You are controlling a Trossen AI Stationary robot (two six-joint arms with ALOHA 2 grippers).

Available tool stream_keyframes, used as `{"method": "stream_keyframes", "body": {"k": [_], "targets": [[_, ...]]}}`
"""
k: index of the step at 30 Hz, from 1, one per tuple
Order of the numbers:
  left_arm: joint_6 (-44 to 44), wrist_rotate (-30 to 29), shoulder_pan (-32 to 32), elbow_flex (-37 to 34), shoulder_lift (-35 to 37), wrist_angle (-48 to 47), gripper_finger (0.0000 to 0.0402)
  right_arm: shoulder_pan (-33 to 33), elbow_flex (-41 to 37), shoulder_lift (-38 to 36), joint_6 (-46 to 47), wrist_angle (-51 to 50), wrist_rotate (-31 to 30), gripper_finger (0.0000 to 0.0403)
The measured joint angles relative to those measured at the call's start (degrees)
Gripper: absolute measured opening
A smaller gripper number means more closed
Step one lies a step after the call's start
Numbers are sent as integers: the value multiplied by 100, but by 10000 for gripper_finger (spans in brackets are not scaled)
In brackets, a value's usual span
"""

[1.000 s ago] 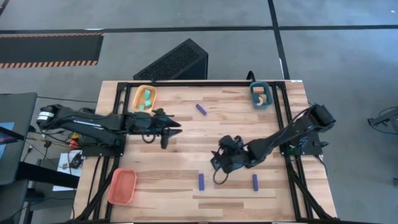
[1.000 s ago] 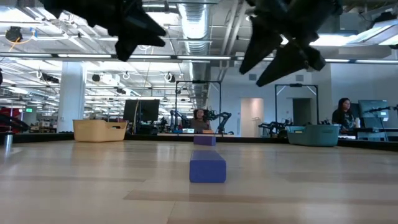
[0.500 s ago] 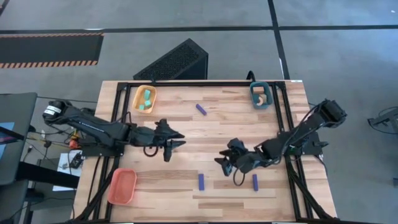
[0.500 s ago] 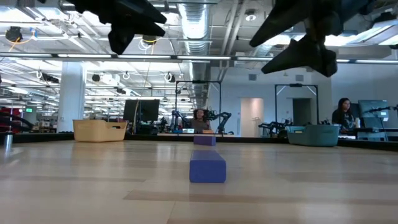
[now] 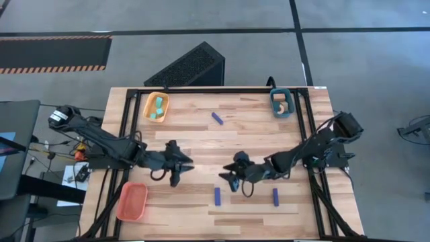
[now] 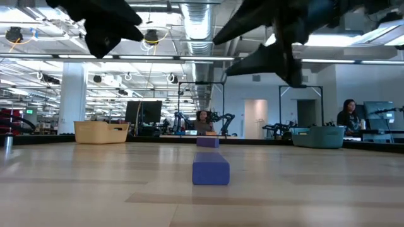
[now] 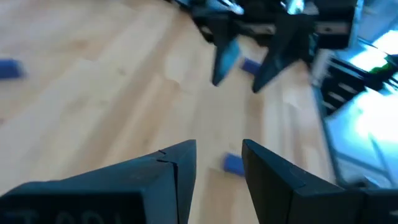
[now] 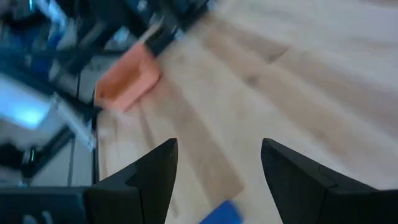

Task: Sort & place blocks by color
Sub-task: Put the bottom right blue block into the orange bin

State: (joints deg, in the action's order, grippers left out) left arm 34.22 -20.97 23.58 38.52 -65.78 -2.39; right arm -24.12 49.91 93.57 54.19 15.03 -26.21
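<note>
The blue block [image 5: 275, 197] is by my right gripper's arm, far from the orange tray [image 5: 132, 202]. Next, my right gripper picks it up and hands it to my left gripper.
Three dark blue blocks lie flat on the wooden table: one toward the far side [image 5: 216, 117] and two near the front edge [image 5: 218, 195] [image 5: 275, 196]. My left gripper [image 5: 189, 165] hovers open at mid-table, left of centre; its wrist view shows a blue block [image 7: 234, 163] on the table beyond the gap in its fingers. My right gripper [image 5: 224, 179] hovers open just right of it, above and a little behind the near middle block [image 8: 221, 213]. Both hang well above the table in the low view, left [image 6: 107, 31] and right [image 6: 271, 47]. Cyan blocks lie in the yellow-orange tray [image 5: 146, 107], a tan one in the teal tray [image 5: 274, 107].
An empty orange tray [image 5: 132, 201] sits at the near left corner. The yellow-orange tray is at the far left, the teal tray at the far right. Bare wood lies between the two grippers and the trays. A black perforated box [image 5: 188, 67] stands behind the table.
My left gripper has swung toward the table's near edge and sunk a little, staying open. My right gripper has tipped up from pointing steeply down to a shallower downward slant and shifted slightly toward the table's left. No block has moved.
</note>
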Motion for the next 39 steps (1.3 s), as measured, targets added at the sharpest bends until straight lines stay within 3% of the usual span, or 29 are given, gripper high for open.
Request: {"method": "stream_keyframes", "body": {"k": [7, 16, 21, 27, 34, 39], "targets": [[787, -72, 566, -2, -237, -469, 114, -510, 651, 467, -686, -816, 69, 255], [2559, -989, 1742, -2, -1364, -302, 114, -938, 1519, 1626, -1229, -1062, 16, 255], [3576, -997, 1976, -4, -1941, 191, 114, -863, 2066, 1918, -225, -2172, -86, 255], [4229, -991, 2009, -4, -2273, 350, 114, -793, 2650, 1765, 1248, -4568, 18, 255], [4510, -956, 2010, -2, -2430, 306, 114, -1015, 2793, 1102, 2755, -7212, 616, 255], [4339, -1033, 1852, -2, -2428, 313, 114, -1085, 2791, 1029, 3375, -8219, 1322, 255]]}}
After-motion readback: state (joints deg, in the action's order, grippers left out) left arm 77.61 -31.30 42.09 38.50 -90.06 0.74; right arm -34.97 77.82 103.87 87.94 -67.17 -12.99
